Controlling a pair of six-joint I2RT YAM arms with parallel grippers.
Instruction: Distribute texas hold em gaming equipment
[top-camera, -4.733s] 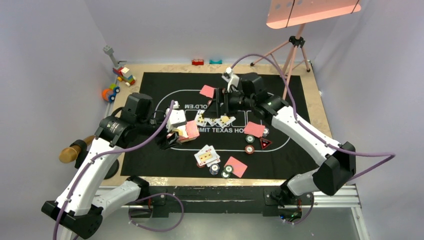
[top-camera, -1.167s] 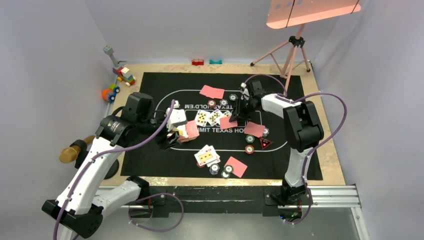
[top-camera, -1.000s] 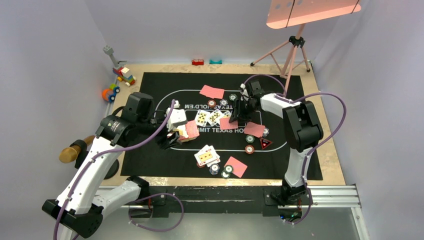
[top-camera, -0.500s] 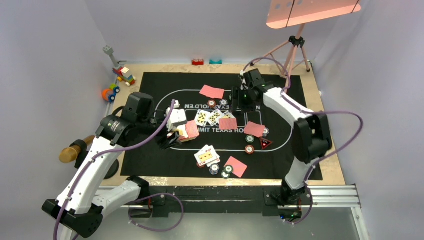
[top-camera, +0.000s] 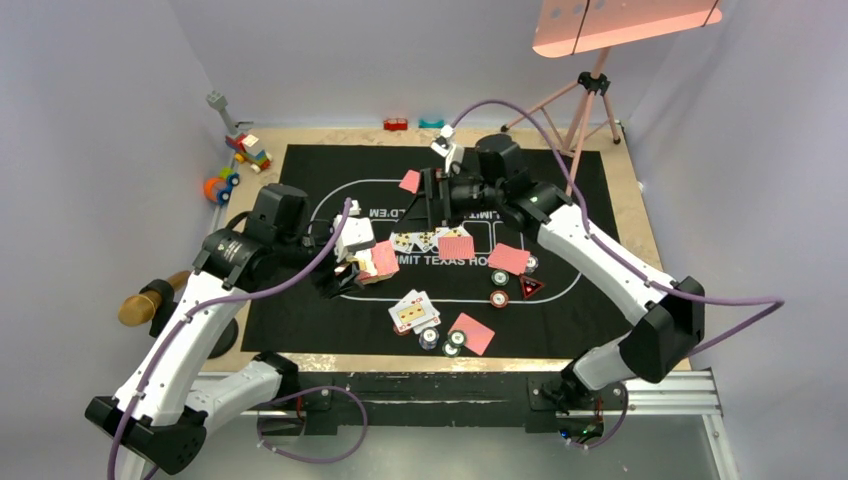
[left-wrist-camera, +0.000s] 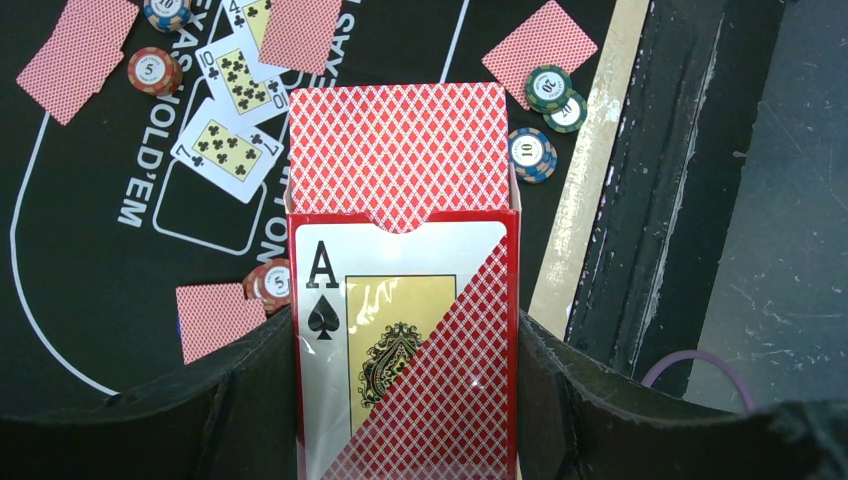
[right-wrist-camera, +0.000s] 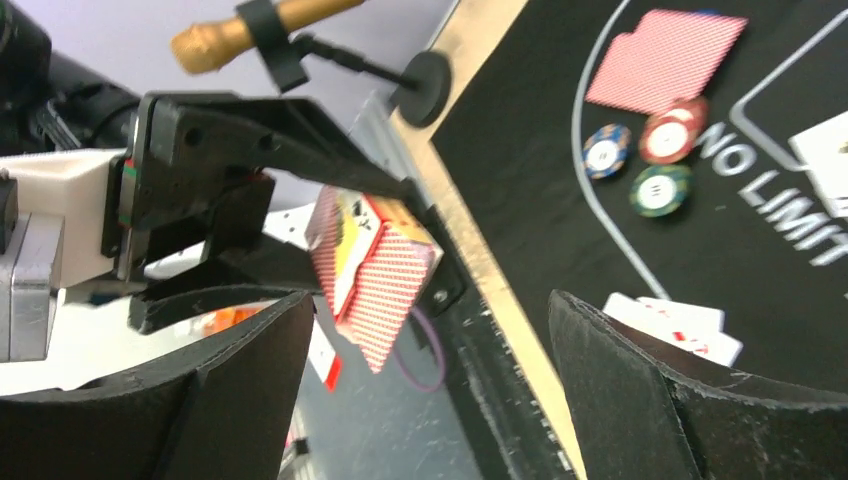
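My right gripper is open, and the red-backed cards (top-camera: 383, 257) stick out of the card box toward its fingers. My right gripper should go next to their free edge (right-wrist-camera: 402, 315) and close there.
My left gripper (top-camera: 350, 265) is shut on a red card box (left-wrist-camera: 400, 340) with an ace of spades on its face. Red-backed cards (left-wrist-camera: 398, 150) stick out of the top of the box. It hovers over the mat's left side. My right gripper (top-camera: 425, 200) is open and empty, raised over the far middle of the mat and facing the box (right-wrist-camera: 375, 270). Face-up cards (top-camera: 415, 241), red-backed cards (top-camera: 456, 247) (top-camera: 509, 259) (top-camera: 472, 333), poker chips (top-camera: 499, 298) (top-camera: 442, 341) and the triangle marker (top-camera: 529, 287) lie on the mat.
The black mat (top-camera: 330, 170) covers most of the table. Toy blocks (top-camera: 247, 150) sit at the far left corner. Two small bricks (top-camera: 412, 124) lie at the back edge. A tripod (top-camera: 585, 100) stands at the far right. A brass-coloured handle (top-camera: 150, 300) is on the left.
My right gripper let go of a red-backed card beside the face-up cards in the middle. It then rose and swung left and away. The left arm has not moved.
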